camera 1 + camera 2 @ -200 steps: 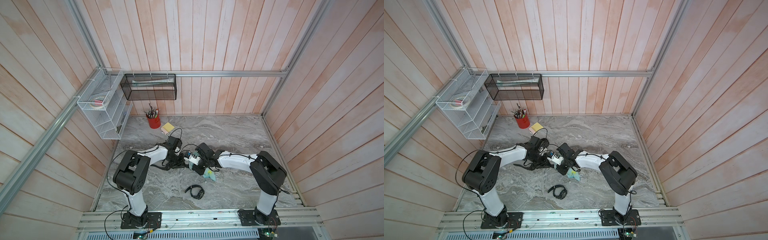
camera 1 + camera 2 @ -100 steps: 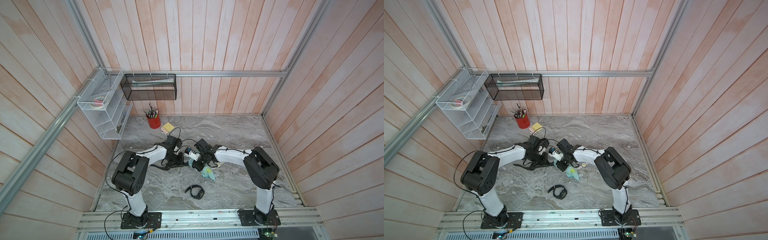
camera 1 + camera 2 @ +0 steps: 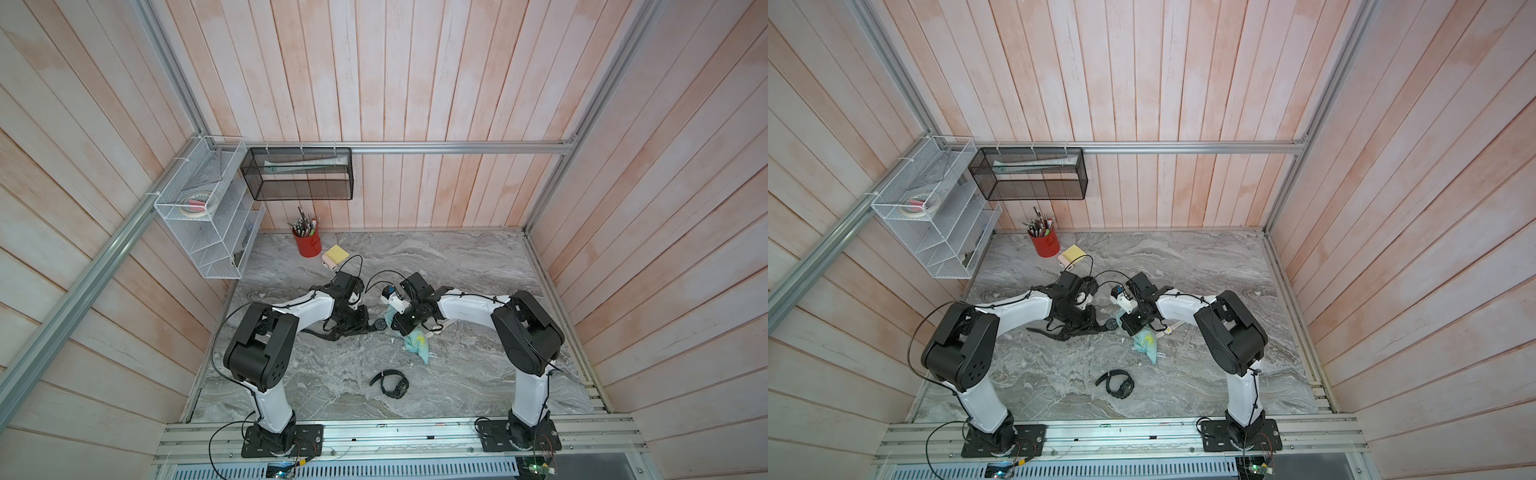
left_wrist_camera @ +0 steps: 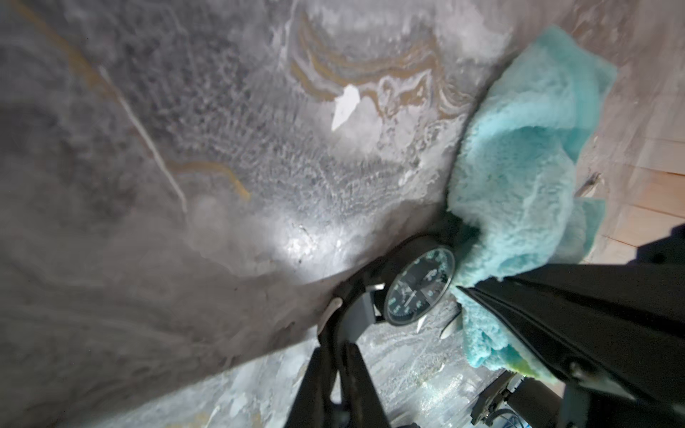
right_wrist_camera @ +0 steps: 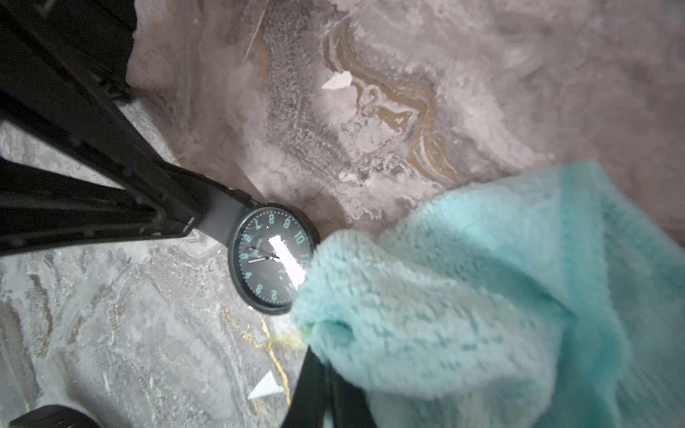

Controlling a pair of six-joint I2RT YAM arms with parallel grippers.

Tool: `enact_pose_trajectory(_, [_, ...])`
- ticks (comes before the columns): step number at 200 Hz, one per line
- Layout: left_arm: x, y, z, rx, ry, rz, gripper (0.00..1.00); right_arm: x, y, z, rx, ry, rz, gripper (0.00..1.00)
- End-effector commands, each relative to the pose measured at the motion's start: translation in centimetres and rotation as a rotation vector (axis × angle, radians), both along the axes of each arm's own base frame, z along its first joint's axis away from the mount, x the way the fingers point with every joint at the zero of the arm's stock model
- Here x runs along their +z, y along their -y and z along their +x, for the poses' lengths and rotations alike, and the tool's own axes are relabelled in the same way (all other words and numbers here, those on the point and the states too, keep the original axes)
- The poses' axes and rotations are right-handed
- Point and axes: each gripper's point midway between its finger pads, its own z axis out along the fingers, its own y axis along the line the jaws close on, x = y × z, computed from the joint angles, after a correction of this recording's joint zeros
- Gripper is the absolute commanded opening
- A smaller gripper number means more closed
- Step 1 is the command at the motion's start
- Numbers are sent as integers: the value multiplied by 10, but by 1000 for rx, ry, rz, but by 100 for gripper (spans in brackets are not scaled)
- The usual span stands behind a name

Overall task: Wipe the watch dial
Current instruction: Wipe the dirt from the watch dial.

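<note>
Next, I sweep the teal cloth's fold back across the dark dial with my right gripper while my left gripper steadies the strap, because the fold overlaps only the dial's edge.
A black watch with a dark dial and teal numerals lies low over the marble table. My left gripper is shut on its grey strap. Both top views show the dial between the two grippers. My right gripper is shut on a fluffy teal cloth. One fold of the cloth overlaps the dial's edge. The rest of the cloth trails on the table in front of the right gripper. In a top view the left gripper faces it.
A second black watch lies nearer the front edge. A red pen cup and yellow sticky notes stand at the back left. Wire shelves and a black mesh basket hang on the walls. Small white scraps dot the marble.
The right arm's elbow has swung left and toward the back, carrying the cloth along the dial. The left arm and the watch have stayed almost still.
</note>
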Motion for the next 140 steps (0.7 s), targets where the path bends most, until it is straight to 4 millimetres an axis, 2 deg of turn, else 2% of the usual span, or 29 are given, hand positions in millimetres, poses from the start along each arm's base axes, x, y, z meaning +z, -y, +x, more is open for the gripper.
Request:
enact_pose_trajectory(1, [12, 2, 5, -12, 45, -2, 13, 17, 10, 12, -62, 46, -4, 0])
enact_pose_trajectory(31, [11, 2, 5, -12, 41, -2, 13, 59, 2, 18, -65, 152, 72, 0])
enact_pose_trajectory(45, [10, 2, 5, -11, 42, -2, 13, 67, -8, 14, -26, 170, 88, 0])
enact_pose_trajectory(60, [10, 2, 6, -10, 41, -3, 13, 63, -19, 6, 21, 155, 86, 0])
enact_pose_trajectory(97, [9, 3, 7, -6, 40, -7, 13, 34, -39, -11, 114, 80, 61, 0])
enact_pose_trajectory(140, [10, 4, 8, -5, 40, -13, 13, 28, -46, -15, 142, 54, 74, 0])
